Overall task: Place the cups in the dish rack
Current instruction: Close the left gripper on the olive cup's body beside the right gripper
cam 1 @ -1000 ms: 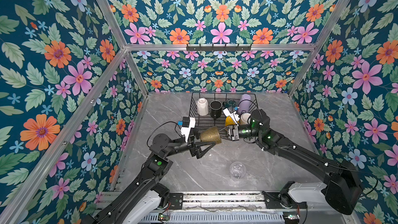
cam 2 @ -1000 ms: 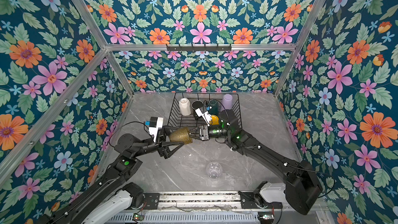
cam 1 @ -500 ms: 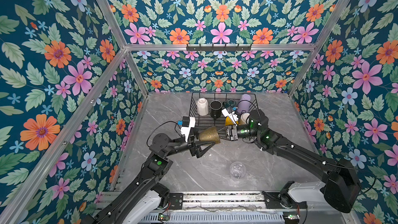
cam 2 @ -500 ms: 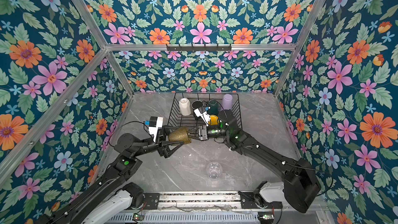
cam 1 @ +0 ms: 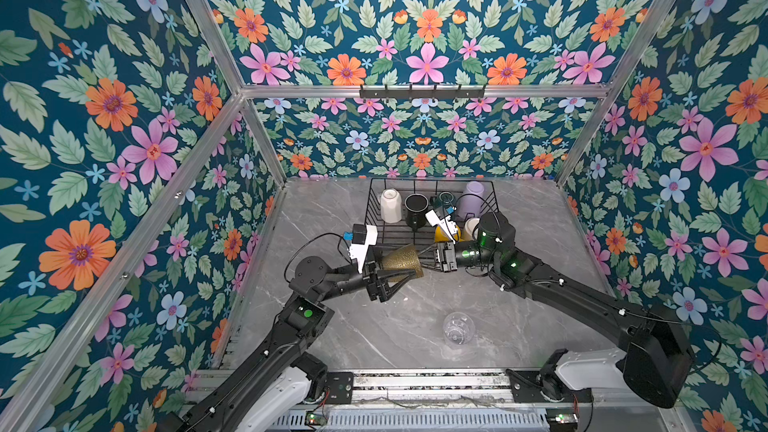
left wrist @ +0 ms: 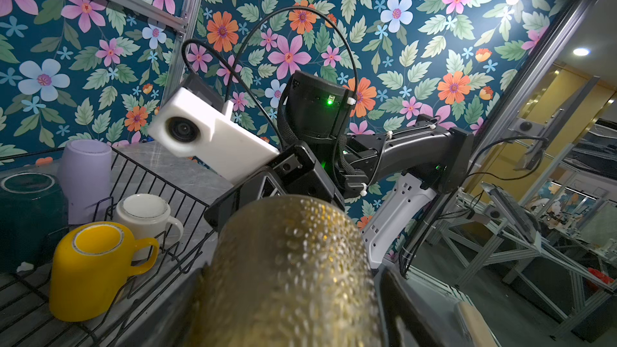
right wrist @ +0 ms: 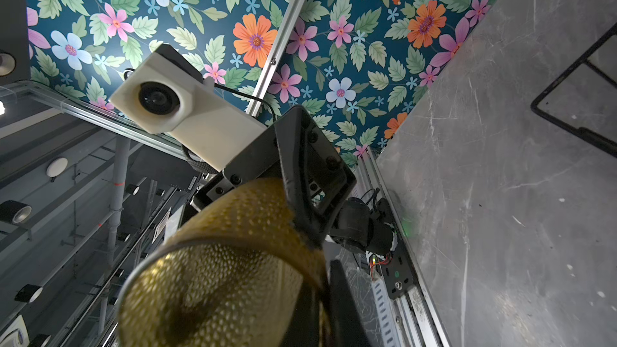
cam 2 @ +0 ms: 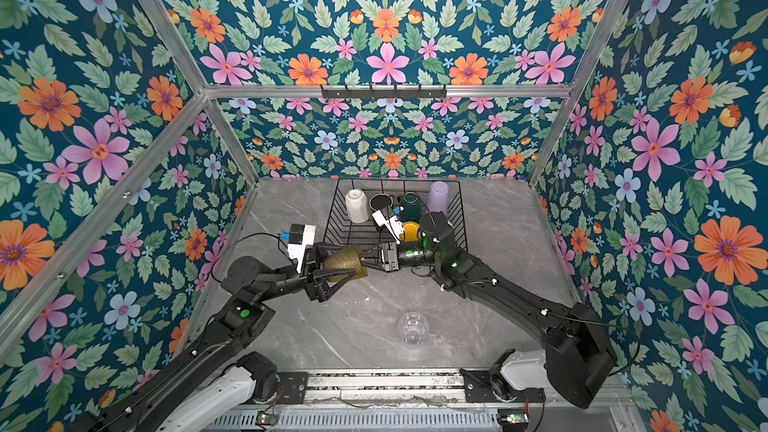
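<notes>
My right gripper is pinning the olive-brown tumbler's rim (cam 2: 361, 260), so it should open and move away first. My left gripper will then turn the tumbler rim-down into the rack's empty corner (cam 2: 350, 233).
An olive-brown tumbler (cam 1: 401, 261) (cam 2: 345, 263) hangs on its side above the table, in front of the dish rack (cam 1: 432, 179) (cam 2: 399, 179). My right gripper (cam 1: 422, 261) (right wrist: 325, 295) is shut on its wide rim, one finger inside the tumbler (right wrist: 227, 278). My left gripper (cam 1: 395, 270) (left wrist: 293, 295) straddles the narrow end of the tumbler (left wrist: 290, 278), fingers close along both sides; I cannot tell whether they press. A clear glass tumbler (cam 1: 457, 328) (cam 2: 412, 328) stands on the table near the front.
Several cups sit in the rack: cream-white (cam 1: 390, 205), black (cam 1: 415, 205), dark green (cam 1: 446, 201), lilac (cam 1: 471, 199), yellow (left wrist: 90, 272) and a white mug (left wrist: 147, 211). A black hook rail (cam 1: 422, 91) hangs on the back wall.
My left gripper's fingers have drawn in closer around the tumbler's narrow end. The right gripper keeps its hold on the rim, and the tumbler has barely shifted.
</notes>
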Motion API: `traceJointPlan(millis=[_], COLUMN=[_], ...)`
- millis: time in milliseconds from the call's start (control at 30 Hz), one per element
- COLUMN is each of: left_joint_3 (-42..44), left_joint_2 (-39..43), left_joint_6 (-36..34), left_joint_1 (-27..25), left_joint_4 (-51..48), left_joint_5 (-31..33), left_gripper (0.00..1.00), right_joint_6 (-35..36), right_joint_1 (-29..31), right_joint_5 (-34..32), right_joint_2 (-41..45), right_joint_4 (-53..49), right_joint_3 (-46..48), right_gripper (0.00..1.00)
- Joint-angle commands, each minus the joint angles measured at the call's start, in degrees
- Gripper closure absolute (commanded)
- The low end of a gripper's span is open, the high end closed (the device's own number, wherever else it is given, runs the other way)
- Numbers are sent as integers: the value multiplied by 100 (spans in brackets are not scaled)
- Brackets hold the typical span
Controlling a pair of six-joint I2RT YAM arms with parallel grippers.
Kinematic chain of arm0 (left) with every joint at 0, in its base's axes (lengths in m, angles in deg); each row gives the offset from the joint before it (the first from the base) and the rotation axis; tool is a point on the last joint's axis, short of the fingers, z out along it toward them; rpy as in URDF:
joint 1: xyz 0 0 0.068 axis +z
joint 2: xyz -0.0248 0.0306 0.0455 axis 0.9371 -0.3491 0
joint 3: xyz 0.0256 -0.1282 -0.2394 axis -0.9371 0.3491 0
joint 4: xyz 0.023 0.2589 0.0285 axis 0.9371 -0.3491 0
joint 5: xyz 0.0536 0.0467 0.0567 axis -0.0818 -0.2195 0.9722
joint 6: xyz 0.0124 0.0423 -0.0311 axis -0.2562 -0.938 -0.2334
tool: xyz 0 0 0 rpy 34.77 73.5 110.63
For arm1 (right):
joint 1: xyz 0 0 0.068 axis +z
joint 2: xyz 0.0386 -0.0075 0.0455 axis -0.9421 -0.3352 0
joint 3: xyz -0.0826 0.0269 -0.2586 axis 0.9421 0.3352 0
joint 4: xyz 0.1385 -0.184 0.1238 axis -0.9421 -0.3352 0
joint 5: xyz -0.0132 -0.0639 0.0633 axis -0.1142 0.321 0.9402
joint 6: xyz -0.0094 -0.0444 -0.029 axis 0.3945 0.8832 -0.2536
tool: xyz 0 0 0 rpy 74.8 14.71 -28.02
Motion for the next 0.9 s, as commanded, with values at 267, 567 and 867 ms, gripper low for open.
traceJointPlan(millis=[267,567,867], left_joint_3=[-1,-57,-136], left_joint_2=[33,84,207], left_joint_6=[-63,-89,-173], left_joint_1=[7,8,8], left_joint_4=[180,112,-101], left_joint_5=[-11,35,117], left_gripper=[36,68,100], right_joint_6=[-149,-115,205], right_joint_1=[34,44,20], right_joint_5=[-41,-123,-548], right_joint_2=[-116,-77,229], right_joint_4=[396,308,-267], right_joint_3=[-69,-18,112], right_gripper=[100,100,57])
